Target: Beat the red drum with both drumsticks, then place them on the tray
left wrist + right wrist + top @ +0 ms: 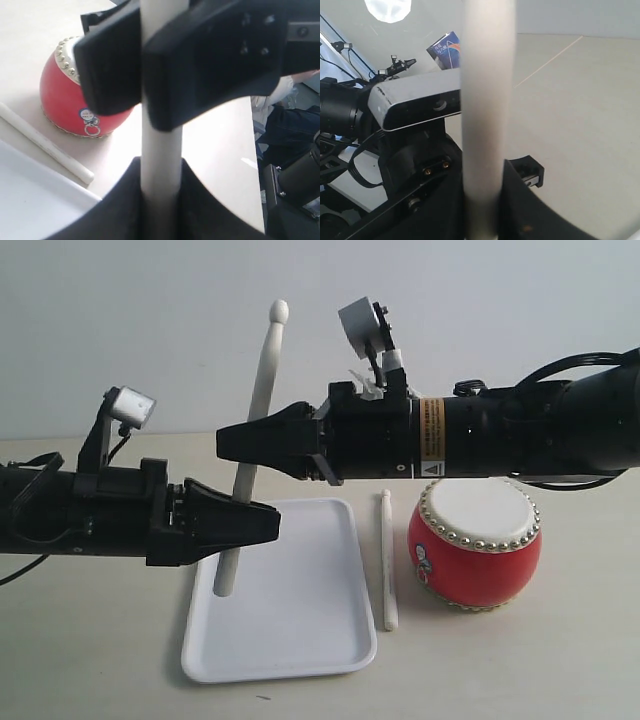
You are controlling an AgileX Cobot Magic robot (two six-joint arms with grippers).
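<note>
I should open my right gripper, since both my grippers hold the same drumstick (245, 480). My right gripper should leave it to my left gripper and take the other drumstick (389, 602) next to the drum.
One drumstick (262, 380) stands nearly upright, its bead tip up and its lower end just above the white tray (300, 630). My right gripper (232, 443) is shut on its middle, and my left gripper (262, 523) is shut on the same stick lower down. The left wrist view shows the stick (161, 150) clamped between the left gripper's (161, 200) jaws, and the right wrist view shows it (487, 100) between the right gripper's (482, 200). The other drumstick (387, 560) lies flat on the table between the tray and the red drum (475, 560).
The drum stands on the beige table right of the tray, below my right arm (520, 435). Both arms reach in level above the table, crossing over the tray's far left part. A plain wall stands behind.
</note>
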